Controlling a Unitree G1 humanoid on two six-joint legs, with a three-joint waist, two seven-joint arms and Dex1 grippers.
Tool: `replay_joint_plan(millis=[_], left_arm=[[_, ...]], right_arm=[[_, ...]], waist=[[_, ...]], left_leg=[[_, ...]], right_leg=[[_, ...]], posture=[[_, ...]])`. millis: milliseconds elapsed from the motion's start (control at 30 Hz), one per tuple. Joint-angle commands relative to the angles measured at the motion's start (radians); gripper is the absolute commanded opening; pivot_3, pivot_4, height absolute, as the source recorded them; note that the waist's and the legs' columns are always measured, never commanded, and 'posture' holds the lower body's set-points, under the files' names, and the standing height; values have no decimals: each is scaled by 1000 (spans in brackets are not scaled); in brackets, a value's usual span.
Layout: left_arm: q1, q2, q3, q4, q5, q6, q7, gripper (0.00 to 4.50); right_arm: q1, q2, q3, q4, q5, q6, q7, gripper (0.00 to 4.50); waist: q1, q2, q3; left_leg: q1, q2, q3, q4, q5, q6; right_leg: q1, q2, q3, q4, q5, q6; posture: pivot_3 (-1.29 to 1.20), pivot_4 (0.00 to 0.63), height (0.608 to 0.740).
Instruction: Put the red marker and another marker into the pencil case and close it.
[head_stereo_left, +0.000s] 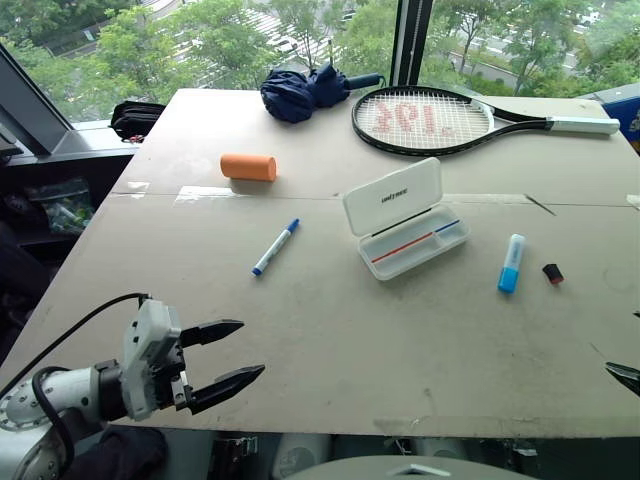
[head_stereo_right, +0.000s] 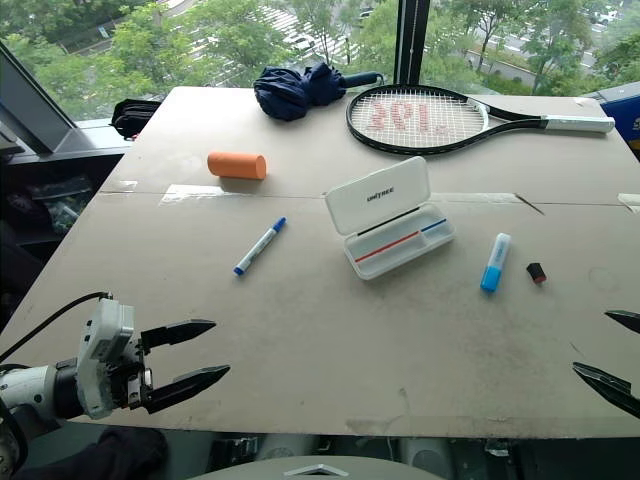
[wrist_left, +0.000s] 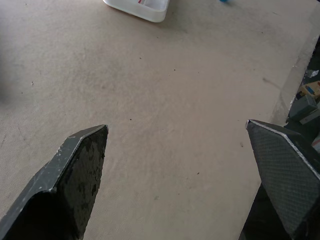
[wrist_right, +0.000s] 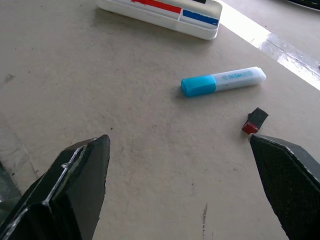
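Observation:
The red line (head_stereo_left: 402, 248) tops a divider in the pencil case, so the blue highlighter (head_stereo_left: 511, 264) should settle flat along that divider when I lower it.
The white pencil case (head_stereo_left: 393, 195) lies open mid-table, lid raised, its tray showing a red and a blue line. To its right lie a light blue highlighter (head_stereo_left: 511, 264) and a small block (head_stereo_left: 552, 273), a short black stub with a red end. A white marker with a blue cap (head_stereo_left: 276, 247) lies left of the case. My left gripper (head_stereo_left: 250, 348) hovers open and empty over the near left edge. My right gripper (head_stereo_right: 592, 342) is open and empty at the near right edge, with the highlighter (wrist_right: 223, 81) and small block (wrist_right: 254, 121) ahead of it.
An orange cylinder (head_stereo_left: 248, 167) lies at the back left. A tennis racket (head_stereo_left: 425, 120) and a folded dark blue umbrella (head_stereo_left: 300, 90) lie at the far edge by the window. A black bag (head_stereo_left: 135, 118) sits on the ledge beyond the table's left corner.

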Motion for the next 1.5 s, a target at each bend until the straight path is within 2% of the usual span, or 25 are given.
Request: replay_joint_plan(millis=[33, 167, 300, 433, 600, 700, 800, 933, 1167, 1267, 1333, 1367, 1400, 1500], left_arm=[[-69, 21, -47, -27, 4, 2, 25, 4500], [-306, 43, -221, -79, -17, 107, 131, 4500], [-652, 53, -478, -33, 11, 339, 243, 4500], [-936, -80, -688, 74, 72, 464, 337, 4500], [-1111, -223, -818, 180, 125, 553, 413, 4500], [-1157, -274, -880, 244, 186, 542, 443, 3773], [-1185, -308, -926, 288, 244, 525, 467, 2628], [-1227, -386, -983, 326, 315, 549, 533, 2628], [-1240, -456, -1021, 340, 371, 589, 576, 2628], [-1241, -464, -1056, 366, 407, 599, 586, 1788], [-1242, -468, -1074, 388, 424, 593, 581, 857], [-1241, -471, -1079, 396, 431, 590, 580, 252], [-1239, -472, -1082, 401, 436, 588, 578, 34], [-1234, -466, -1085, 401, 445, 581, 567, 34]], right_arm=[[-40, -33, 18, -47, 10, 15, -47, 4473], [-133, -57, 103, -179, 50, 119, -159, 4473], [-220, -75, 154, -235, 121, 187, -198, 4473], [-222, -80, 168, -262, 150, 208, -179, 4473], [-199, -59, 171, -239, 131, 160, -134, 4473], [-188, -44, 176, -218, 112, 122, -120, 4500], [-180, -29, 173, -209, 108, 100, -113, 4500], [-148, 8, 169, -196, 93, 51, -105, 4500], [-99, 37, 153, -201, 92, 9, -97, 4500], [-75, 46, 145, -200, 94, -9, -91, 4500], [-64, 50, 144, -198, 94, -21, -90, 4500], [-58, 53, 144, -198, 93, -28, -89, 4500], [-53, 56, 144, -198, 92, -33, -89, 4500], [-41, 64, 144, -198, 91, -47, -92, 4500]], waist=[[0, 0, 0], [1, 3, 1], [4, 2, 1], [6, 1, 2], [-9, 0, 2], [-6, 0, 3], [-4, 0, 3], [3, 0, 3], [0, 0, 3], [0, 1, 3], [1, 1, 3], [1, 1, 2], [1, 2, 2], [1, 2, 1]], left_leg=[[0, 0, 0, 0, 0, 0], [0, 0, 1, 3, 0, 0], [-2, -1, 0, 2, 0, 0], [-3, -2, -3, 2, 0, 1], [-3, -1, -2, 2, -1, 1], [-2, 0, -3, 2, -1, 1], [-1, 0, -3, 2, -1, 1], [-2, 0, -3, 3, -1, 1], [-2, 0, -3, 3, 0, 1], [-2, 0, -2, 3, 0, 1], [-2, 0, -3, 3, 0, 1], [-2, 0, -3, 3, 0, 1], [-2, 0, -3, 3, 0, 1], [-2, 0, -2, 3, -1, 1]], right_leg=[[0, 0, 0, 0, 0, 0], [0, 0, 0, 2, 1, -1], [0, 6, -1, 2, 3, 4], [0, 7, -3, 2, 3, 5], [0, 10, -1, 3, 3, 5], [0, 10, -2, 5, 3, 5], [0, 11, -1, 5, 3, 5], [0, 10, -1, 5, 3, 5], [0, 10, -1, 5, 3, 5], [0, 10, 0, 5, 3, 5], [0, 10, 0, 5, 3, 5], [0, 10, -1, 5, 3, 5], [0, 10, -1, 5, 3, 5], [0, 10, 0, 5, 3, 5]], posture=[[0, 150, 730], [0, 150, 730], [0, 150, 730], [0, 150, 730], [0, 150, 730], [0, 150, 730], [0, 150, 730], [0, 150, 730], [0, 150, 730], [0, 150, 730], [0, 150, 730], [0, 150, 730], [0, 150, 730], [0, 150, 730]])
